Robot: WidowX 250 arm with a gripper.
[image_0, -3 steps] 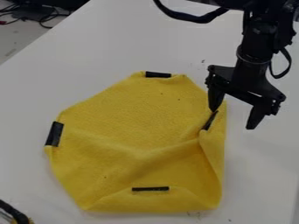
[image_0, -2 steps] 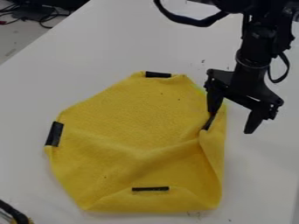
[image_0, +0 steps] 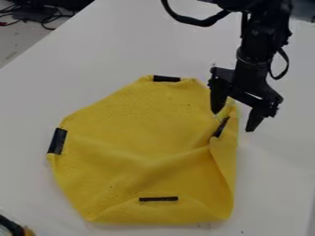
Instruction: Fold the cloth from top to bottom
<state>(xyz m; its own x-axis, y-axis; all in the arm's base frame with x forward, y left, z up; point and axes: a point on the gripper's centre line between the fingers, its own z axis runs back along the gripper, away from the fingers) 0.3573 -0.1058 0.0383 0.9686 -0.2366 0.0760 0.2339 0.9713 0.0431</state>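
Note:
I can see slack wrinkles across the yellow cloth, so I expect its top edge to fold over while the bottom piece of the cloth stays in place when I pull the top edge down.
My gripper (image_0: 232, 121) hangs open over the upper right part of the yellow cloth (image_0: 141, 143), one finger above the fabric and the other just outside its right edge. Nothing is held between them. The cloth lies spread on the table with its corners tucked in and wrinkles across the middle. Dark strips mark it at the top, left, bottom and right; the right strip (image_0: 220, 127) sits by a fold, just below the gripper.
The white table (image_0: 123, 55) surrounds the cloth. Dark cables (image_0: 46, 19) lie beyond its upper left edge. A black and yellow object (image_0: 14, 227) pokes in at the lower left corner.
The gripper has shifted left and slightly up, still open. At the lower left, the black and yellow object has moved a little. The cloth keeps its shape.

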